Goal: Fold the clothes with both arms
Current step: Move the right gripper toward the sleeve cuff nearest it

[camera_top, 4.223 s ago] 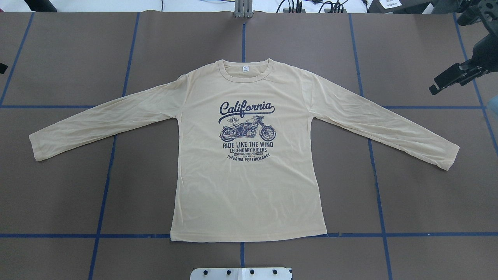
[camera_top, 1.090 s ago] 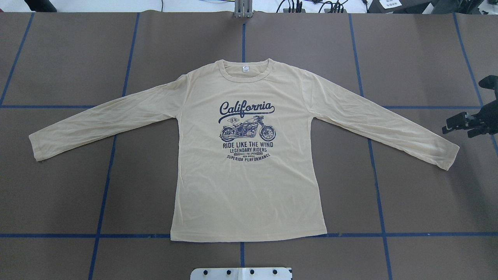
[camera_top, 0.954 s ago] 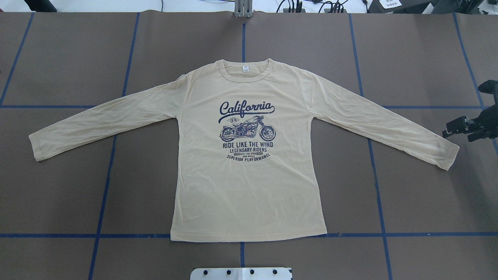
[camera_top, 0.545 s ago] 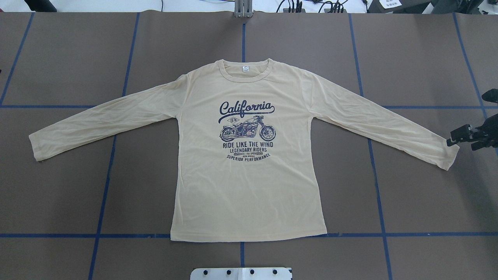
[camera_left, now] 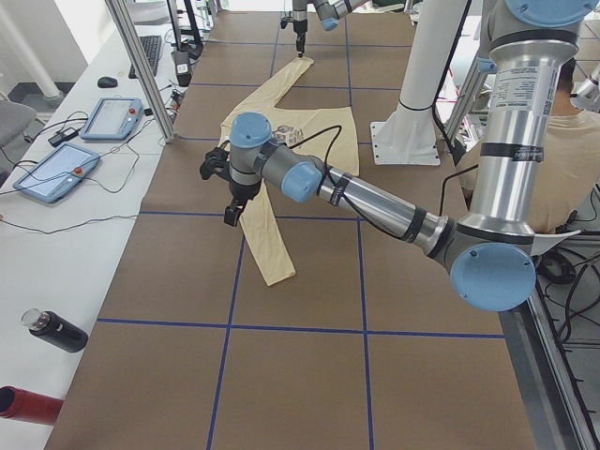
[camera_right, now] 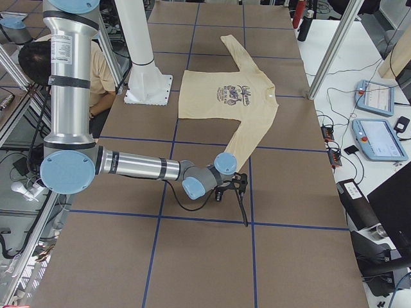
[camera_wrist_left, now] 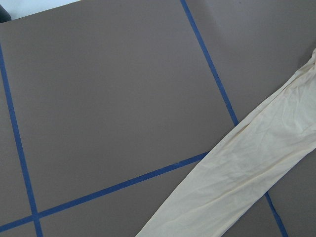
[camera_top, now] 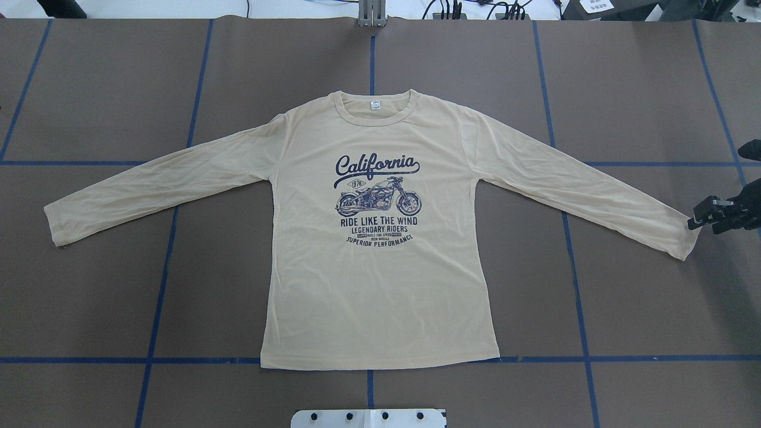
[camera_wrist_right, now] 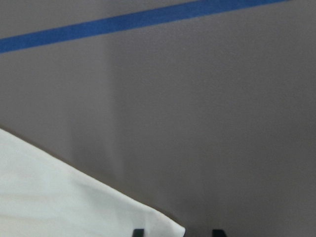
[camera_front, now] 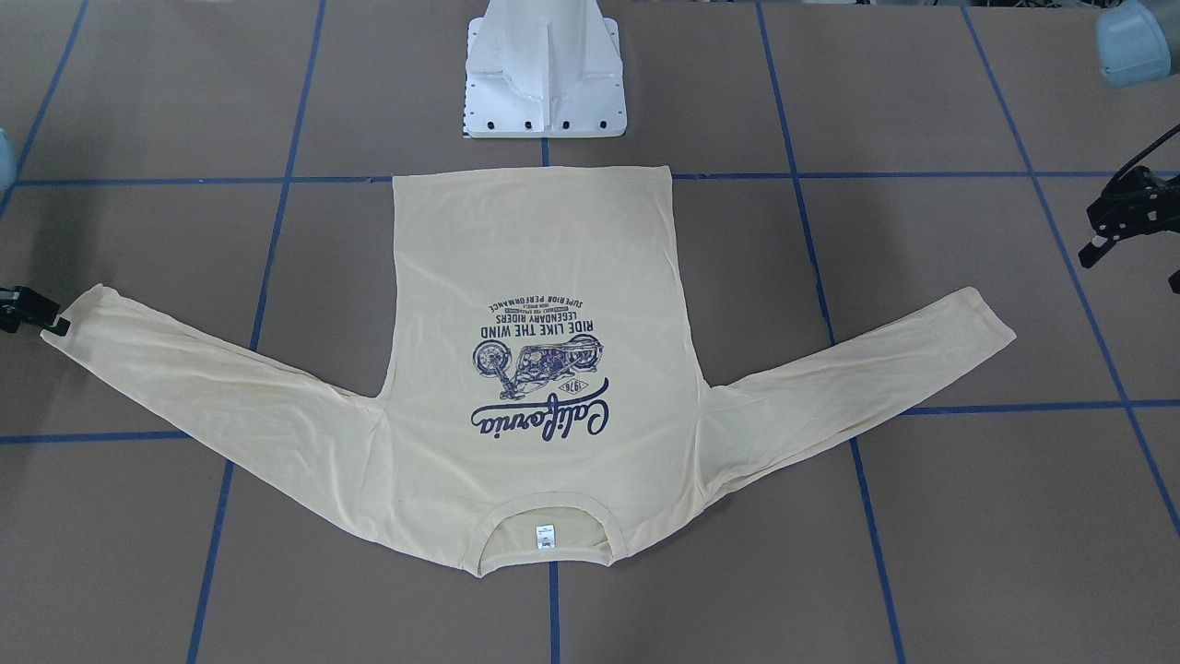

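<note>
I expect that when I fold the sleeve across, its cuff (camera_front: 81, 314) will reach the other sleeve's seam, because the sleeve is about as long as the chest (camera_front: 542, 448) is wide.
The pale cream-yellow long-sleeved T-shirt (camera_top: 380, 267) lies flat and face up on the brown table, sleeves spread, collar at the far side. My right gripper (camera_top: 703, 227) is low at the cuff of the sleeve (camera_top: 678, 238) on the overhead view's right. In the right wrist view its two fingertips (camera_wrist_right: 138, 232) stand apart with the cuff corner (camera_wrist_right: 168, 228) between them, so the right gripper (camera_wrist_right: 175, 232) is open. My left gripper (camera_front: 1129, 275) hangs open above the table beside the other sleeve (camera_front: 922, 350), not touching it. The left wrist view shows that sleeve (camera_wrist_left: 247, 177) from above.
The white pedestal base (camera_front: 544, 83) stands at the shirt's hem side. Blue tape lines (camera_top: 160, 285) cross the table. Beyond the table's edge on the shirt's collar side, a side bench holds tablets (camera_left: 117, 117) and a black bottle (camera_left: 56, 330). A person (camera_right: 96, 70) sits behind the base.
My right gripper has come down and toward the table's near side along the overhead view's right edge, ending at the sleeve cuff. The shirt has not moved.
</note>
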`<state>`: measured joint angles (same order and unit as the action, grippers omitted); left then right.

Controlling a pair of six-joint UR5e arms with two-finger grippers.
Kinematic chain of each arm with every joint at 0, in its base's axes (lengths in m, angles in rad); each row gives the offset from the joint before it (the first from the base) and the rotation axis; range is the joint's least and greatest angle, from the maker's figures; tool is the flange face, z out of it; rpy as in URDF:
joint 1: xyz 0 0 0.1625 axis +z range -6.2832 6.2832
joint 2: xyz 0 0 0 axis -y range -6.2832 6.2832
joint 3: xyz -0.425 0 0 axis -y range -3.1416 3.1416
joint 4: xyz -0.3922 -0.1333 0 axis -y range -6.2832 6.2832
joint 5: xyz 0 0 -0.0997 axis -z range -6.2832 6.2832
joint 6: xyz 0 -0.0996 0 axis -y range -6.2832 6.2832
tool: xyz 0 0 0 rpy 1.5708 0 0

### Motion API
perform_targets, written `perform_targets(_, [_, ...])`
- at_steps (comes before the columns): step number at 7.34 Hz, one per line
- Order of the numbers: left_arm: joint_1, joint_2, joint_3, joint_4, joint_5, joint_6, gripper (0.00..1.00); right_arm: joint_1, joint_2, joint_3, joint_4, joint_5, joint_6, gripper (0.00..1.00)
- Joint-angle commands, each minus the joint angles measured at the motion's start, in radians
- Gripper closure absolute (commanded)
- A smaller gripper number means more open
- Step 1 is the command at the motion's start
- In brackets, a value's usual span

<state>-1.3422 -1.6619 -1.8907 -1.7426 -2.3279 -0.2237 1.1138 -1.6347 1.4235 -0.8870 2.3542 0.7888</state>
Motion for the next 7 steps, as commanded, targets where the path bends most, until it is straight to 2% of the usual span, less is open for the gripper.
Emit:
perform_targets(1, [-0.002, 0.008, -0.001, -0.015, 0.001, 0.003, 0.0, -0.002, 0.019, -0.015, -0.007, 0.017, 0.0, 1.0])
perform_targets(3, [-0.002, 0.008, 0.001, -0.02, -0.002, -0.003, 0.0, 0.001, 0.022, 0.008, -0.003, 0.115, 0.0, 1.0])
perform_targets(4, [0.0, 0.005, 0.001, -0.021, -0.007, -0.005, 0.0, 0.009, 0.022, 0.062, -0.01, 0.12, 0.001, 1.0])
perform_targets(5, [0.0, 0.001, 0.001, -0.025, -0.007, -0.008, 0.0, 0.003, 0.044, 0.139, -0.019, 0.113, 0.089, 1.0])
perform_targets(6, [0.0, 0.001, 0.001, -0.05, -0.007, -0.008, 0.0, -0.014, 0.167, 0.152, -0.023, 0.111, 0.265, 1.0])
perform_targets(7, [0.0, 0.007, 0.01, -0.092, -0.005, -0.011, 0.0, -0.108, 0.305, 0.135, -0.027, 0.07, 0.452, 1.0])
